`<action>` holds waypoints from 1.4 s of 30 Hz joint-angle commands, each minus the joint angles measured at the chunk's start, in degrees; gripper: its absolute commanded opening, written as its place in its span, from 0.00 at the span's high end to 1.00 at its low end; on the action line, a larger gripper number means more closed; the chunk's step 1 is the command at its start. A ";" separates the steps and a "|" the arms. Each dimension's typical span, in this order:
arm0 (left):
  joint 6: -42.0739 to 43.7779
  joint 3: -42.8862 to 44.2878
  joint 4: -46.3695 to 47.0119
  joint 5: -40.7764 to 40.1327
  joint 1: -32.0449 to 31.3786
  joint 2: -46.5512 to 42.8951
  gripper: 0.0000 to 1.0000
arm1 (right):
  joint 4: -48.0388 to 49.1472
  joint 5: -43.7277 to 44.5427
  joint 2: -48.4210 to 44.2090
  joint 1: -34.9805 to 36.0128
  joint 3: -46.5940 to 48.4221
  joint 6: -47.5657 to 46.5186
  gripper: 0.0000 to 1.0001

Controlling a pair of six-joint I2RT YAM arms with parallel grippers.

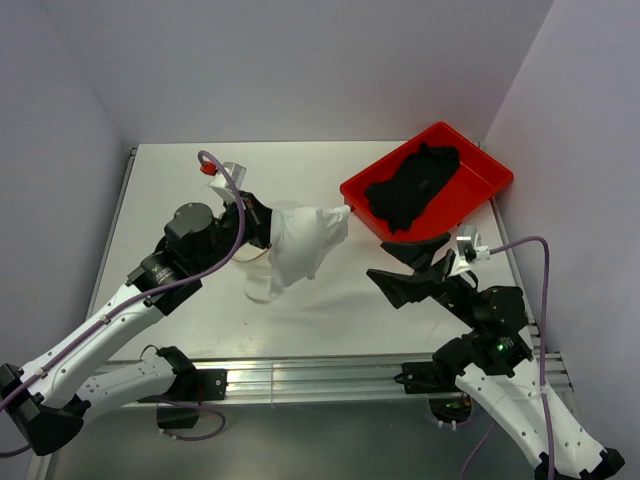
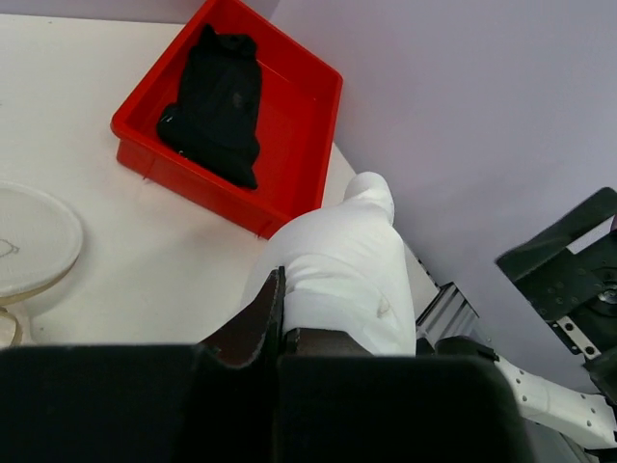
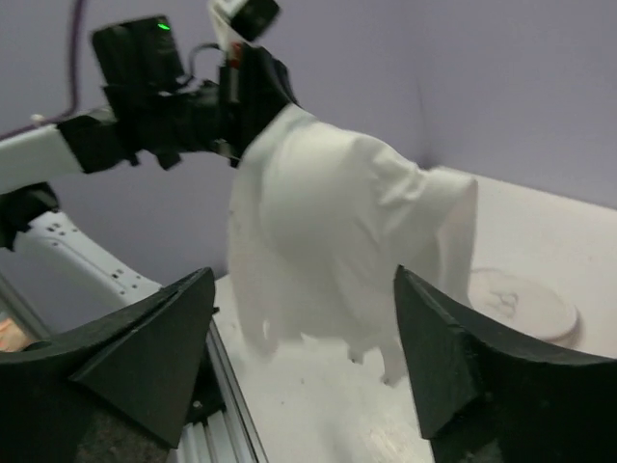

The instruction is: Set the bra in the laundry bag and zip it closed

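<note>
The bra is in my left gripper beside the laundry bag [image 1: 251, 253], so my right gripper should take the bra's loose end [image 1: 340, 216] before my left gripper holds the bag open.
My left gripper [image 1: 262, 222] is shut on the top edge of a white bra [image 1: 305, 245], which hangs from it above the table. The left wrist view shows the cloth [image 2: 342, 260] pinched between the jaws [image 2: 280, 304]. The laundry bag [image 1: 258, 285], a translucent white mesh drum, lies on the table below and left of the bra; its round lid with a small dark mark is visible [image 2: 29, 241] [image 3: 521, 304]. My right gripper [image 1: 388, 262] stands open to the right of the bra [image 3: 337, 231], its fingers wide apart and touching nothing.
A red plastic tray [image 1: 440, 130] holding a black garment [image 1: 415, 185] sits at the back right corner, next to the right wall. Walls close the table on the left, back and right. A metal rail [image 1: 330, 375] runs along the near edge.
</note>
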 commanded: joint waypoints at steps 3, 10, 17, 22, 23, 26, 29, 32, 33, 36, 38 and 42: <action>1.47 4.30 -1.79 -1.25 0.16 0.93 1.00 | -7.76 3.49 7.34 -0.24 5.77 -4.26 0.10; 0.68 2.64 0.49 4.20 0.25 -0.20 1.00 | -1.45 0.76 19.66 -0.24 10.44 -5.41 0.00; -0.81 -0.27 6.11 10.53 0.16 -2.93 1.00 | 6.20 -3.01 26.44 -0.33 10.27 -3.66 0.00; -2.57 -2.11 8.66 10.88 0.16 -3.46 1.00 | 18.05 -15.66 29.16 -0.33 6.32 4.75 0.00; -2.75 -2.29 9.10 10.89 0.16 -3.46 1.00 | 23.21 -17.51 29.51 -0.33 5.52 6.61 0.00; -2.75 -2.38 8.93 9.49 0.16 -3.46 1.00 | 34.90 -23.40 30.74 -0.24 2.36 13.91 0.00; -3.18 -2.90 9.36 8.51 0.16 -3.98 1.00 | 40.73 -24.73 31.97 -0.07 0.77 18.66 0.00; -4.50 -4.04 11.82 8.42 0.07 -4.16 1.00 | 42.33 -23.33 34.07 0.28 0.42 20.25 0.00; -4.85 -4.22 12.35 8.42 0.07 -4.25 1.00 | 42.86 -22.98 34.61 0.72 0.42 21.04 0.00; -6.08 -5.18 14.37 8.95 0.07 -4.34 1.00 | 46.46 -21.40 36.98 2.04 -0.37 23.15 0.00; -7.14 -6.15 16.13 9.30 0.07 -4.42 1.00 | 45.60 -18.59 37.95 2.92 -0.20 22.28 0.00; -7.76 -7.03 17.45 9.83 -0.02 -5.21 1.00 | 39.27 -10.78 36.02 3.89 -0.72 17.20 0.00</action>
